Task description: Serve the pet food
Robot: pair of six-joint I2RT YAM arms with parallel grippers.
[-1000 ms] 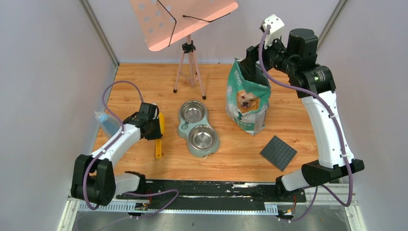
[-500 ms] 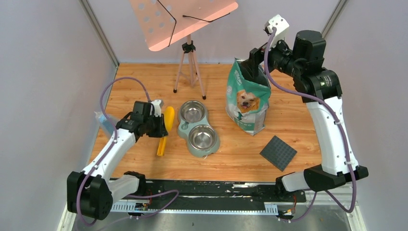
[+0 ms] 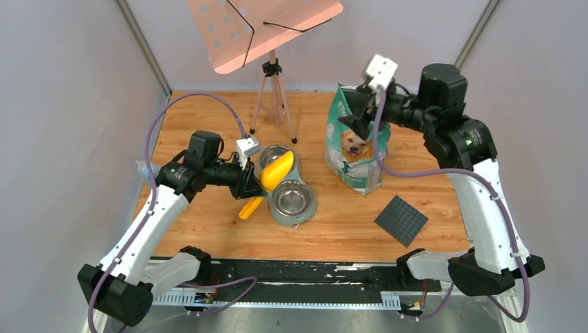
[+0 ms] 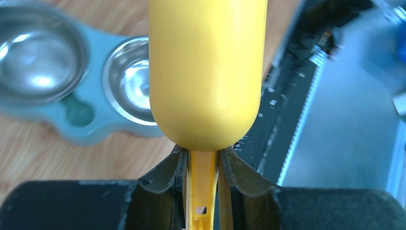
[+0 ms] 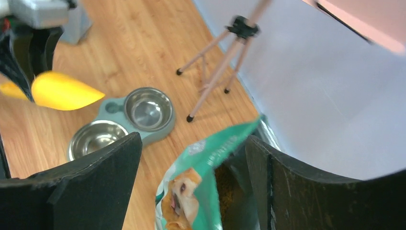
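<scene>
My right gripper should hold the scoop's front rim [image 3: 290, 157] while my left gripper takes hold of the scoop's handle again, because the scoop's rounded back [image 3: 278, 171] is facing up in my left gripper.
My left gripper [image 3: 246, 184] is shut on the handle of a yellow scoop [image 3: 274, 171]. The scoop hangs above the left edge of a teal double bowl [image 3: 264, 189], its rounded back filling the left wrist view [image 4: 207, 72]. Both steel bowls [image 4: 128, 91] look empty. A teal bag printed with a dog [image 3: 357, 149] stands upright at the back right. My right gripper [image 3: 358, 113] is open at the bag's mouth, its jaws in the air above the bag [image 5: 210, 158]. Brown pet food [image 5: 229, 191] shows inside the bag.
A tripod [image 3: 272, 90] carrying a pink perforated board [image 3: 263, 28] stands at the back centre. A dark grey square mat [image 3: 401, 220] lies front right of the bag. A blue-white object [image 3: 149, 173] sits at the left edge. White walls close in on both sides.
The left arm has lifted the scoop off the table and swung it right, over the double bowl. The right gripper has shifted slightly left and toward the front at the bag's open top.
</scene>
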